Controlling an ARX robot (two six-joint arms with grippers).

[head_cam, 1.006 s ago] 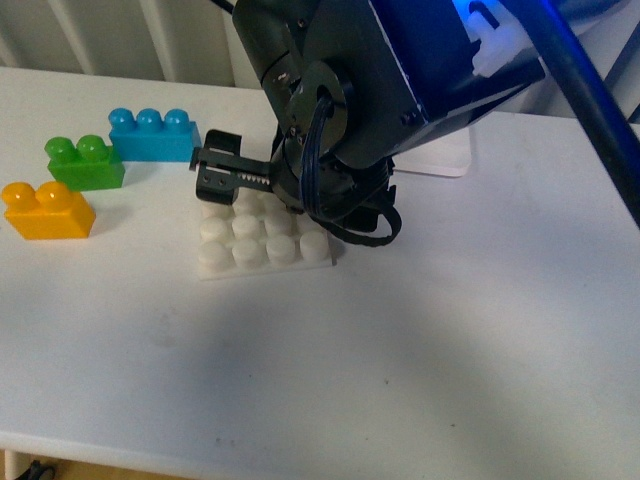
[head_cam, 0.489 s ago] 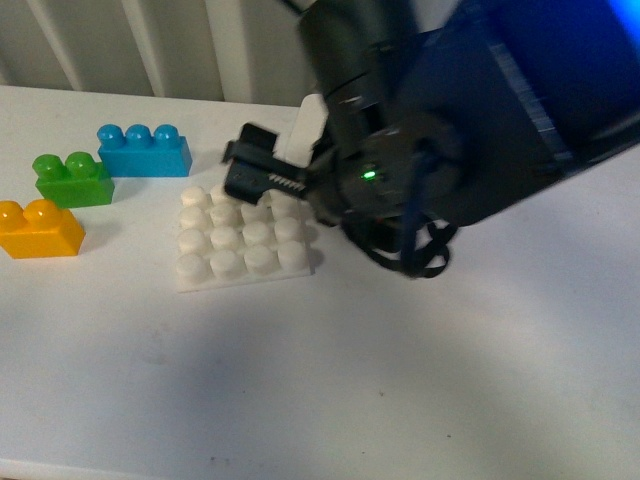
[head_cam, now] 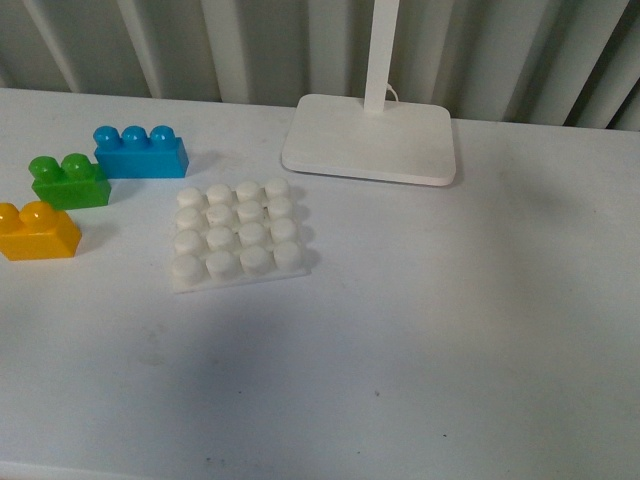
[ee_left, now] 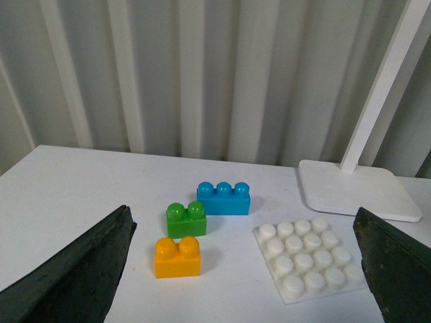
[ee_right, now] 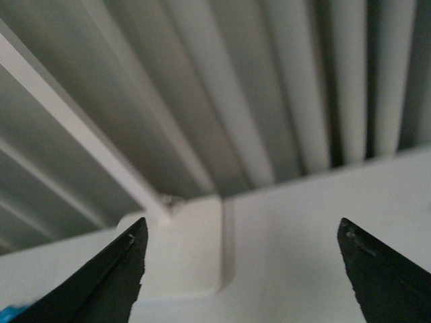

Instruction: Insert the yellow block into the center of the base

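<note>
The base (ee_left: 308,259) lies crooked and its thin edges (ee_left: 326,297) are free all around, so it will turn a little when the robot pushes the yellow block onto the base's studs.
The yellow block (head_cam: 38,231) sits on the white table at the far left; it also shows in the left wrist view (ee_left: 178,256). The base (head_cam: 235,236), a white plate with a 4x4 stud grid, lies near the table's middle with nothing on it; it also shows in the left wrist view (ee_left: 310,259). Neither arm appears in the front view. My left gripper (ee_left: 246,269) is open and empty, held back from the block and base, which lie between its fingers in that view. My right gripper (ee_right: 246,269) is open and empty, facing the lamp foot.
A green two-stud brick (head_cam: 69,181) and a blue three-stud brick (head_cam: 140,151) stand just behind the yellow block. A white lamp foot (head_cam: 372,139) with a pole stands behind the base, in front of a ribbed wall. The lamp foot shows blurred in the right wrist view (ee_right: 182,249).
The dark right arm that hung over the base has pulled out of the front view. The base now shows whole. The bricks stay in place.
</note>
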